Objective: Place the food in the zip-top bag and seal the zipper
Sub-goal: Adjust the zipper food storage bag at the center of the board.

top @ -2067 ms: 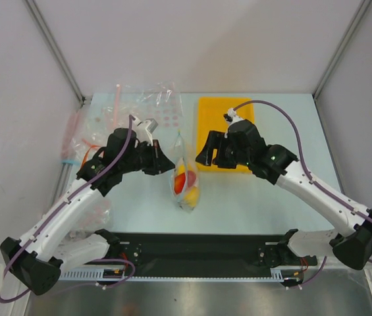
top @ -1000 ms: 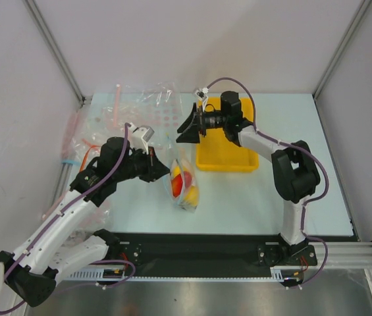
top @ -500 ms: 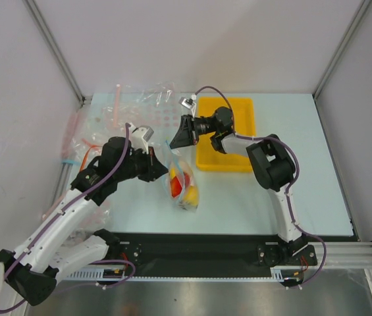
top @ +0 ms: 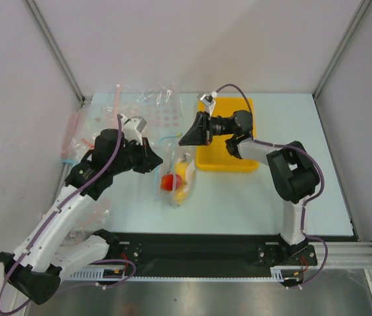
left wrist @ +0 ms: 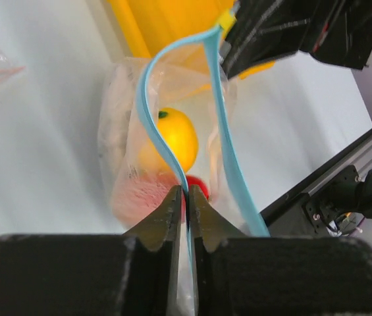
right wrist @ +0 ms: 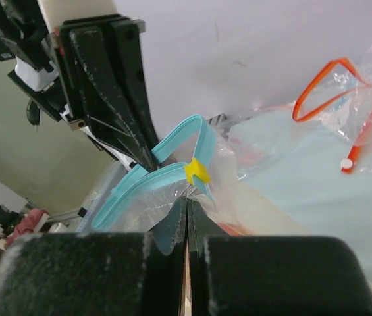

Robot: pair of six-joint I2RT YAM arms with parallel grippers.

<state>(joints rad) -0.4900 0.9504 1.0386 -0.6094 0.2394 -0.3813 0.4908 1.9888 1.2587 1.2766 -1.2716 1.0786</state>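
The robot's left gripper is pinching the light-blue zipper at a spot away from the yellow slider, so the left gripper should open and grab the slider next while the right gripper holds the bag's plastic steady.
The clear zip-top bag lies mid-table, stretched between both grippers. Inside it I see food: a red fruit and a yellow fruit; other pieces show through the plastic. My left gripper is shut on the light-blue zipper partway along one side of the mouth. My right gripper is shut on the bag's plastic just under the yellow slider at one end. Between the two grips the zipper's two strips bow apart, so the mouth gapes.
The yellow tray sits right behind the bag, under the right arm. Clear bags with pink and orange strips lie at the back left. A black rail runs along the near edge.
The right gripper has shut on the bag's slider end. The left gripper has drawn back to the left with the zipper, dragging the bag and its fruit leftward.
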